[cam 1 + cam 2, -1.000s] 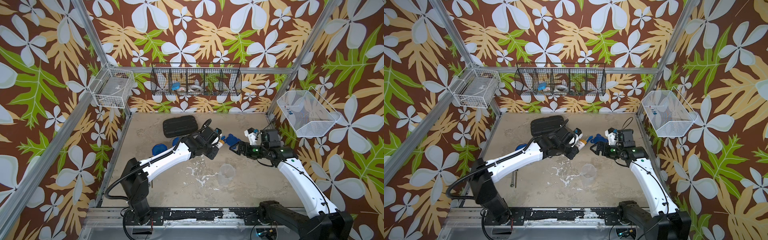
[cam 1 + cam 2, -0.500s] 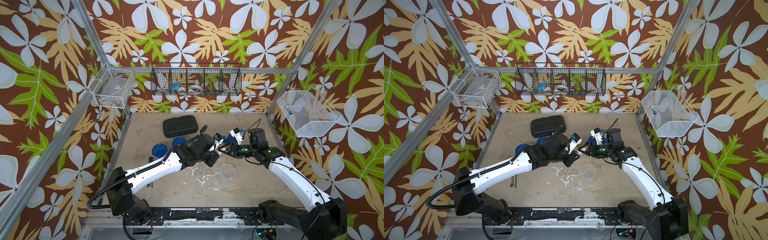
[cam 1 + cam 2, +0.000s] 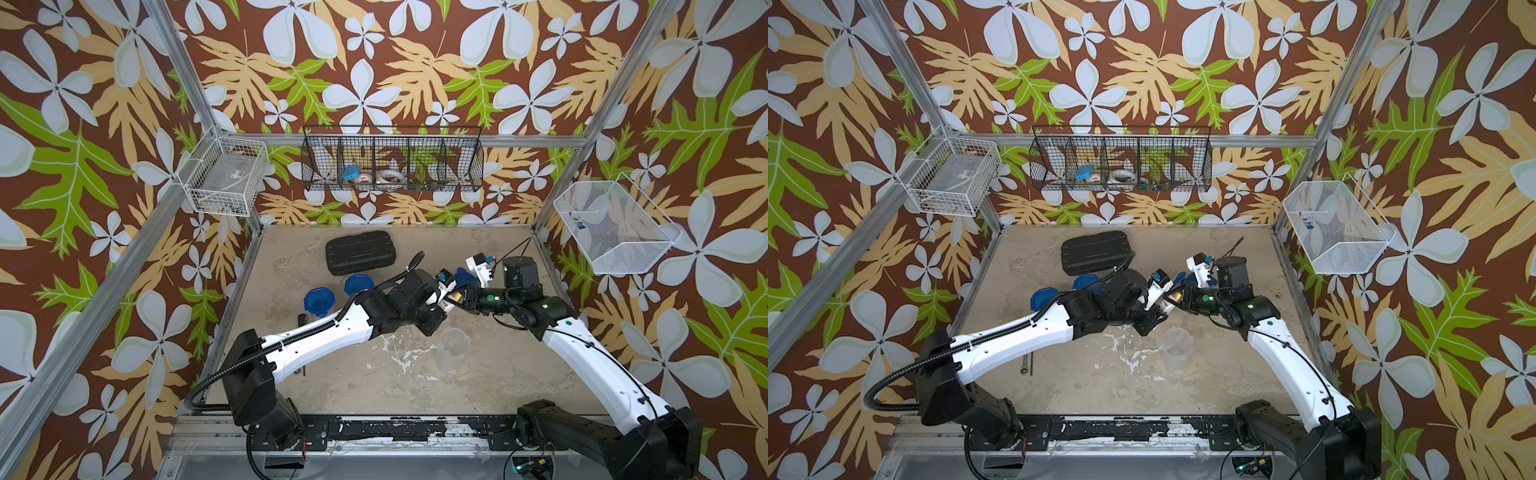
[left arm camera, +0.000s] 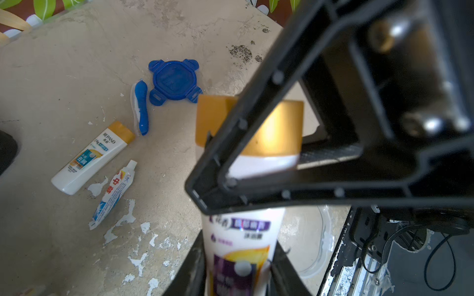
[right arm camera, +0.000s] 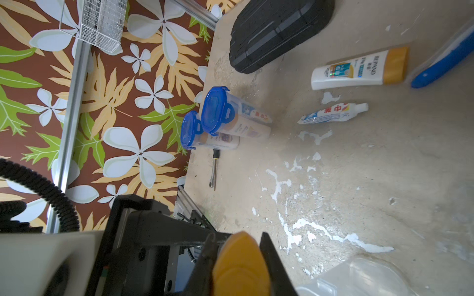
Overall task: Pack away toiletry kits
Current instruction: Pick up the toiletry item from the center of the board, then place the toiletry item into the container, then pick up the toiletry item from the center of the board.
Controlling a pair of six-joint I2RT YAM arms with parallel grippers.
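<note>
The bottle's body (image 4: 242, 244) is covered by my left gripper and has to go into the clear tumbler (image 3: 454, 347). Next, my right gripper takes the bottle by its cap and lowers it in.
A white bottle (image 4: 241, 230) with an orange-tan cap (image 5: 239, 264) hangs above the table, held at both ends. My left gripper (image 4: 238, 266) is shut on its body and my right gripper (image 5: 238, 246) is shut on its cap. In both top views the two grippers meet over the table's middle right, left gripper (image 3: 440, 301) and right gripper (image 3: 461, 296). On the table lie another bottle (image 4: 92, 156), a toothpaste tube (image 4: 114, 192), a blue toothbrush (image 4: 141, 107) and a loose blue lid (image 4: 174, 82). An open clear tumbler (image 3: 453, 347) stands just in front of the grippers.
Two lidded tumblers (image 5: 218, 110) (image 5: 191, 130) with items inside stand at the table's left edge, a small metal tool (image 5: 214, 169) beside them. A black ribbed case (image 3: 359, 258) lies at the back. Wire baskets hang on the back wall (image 3: 392, 164) and the left (image 3: 224, 176) and right (image 3: 611, 226) side walls.
My left arm brought the bottle forward and to the right. My right gripper came in from the right, open, and closed on the bottle's cap.
</note>
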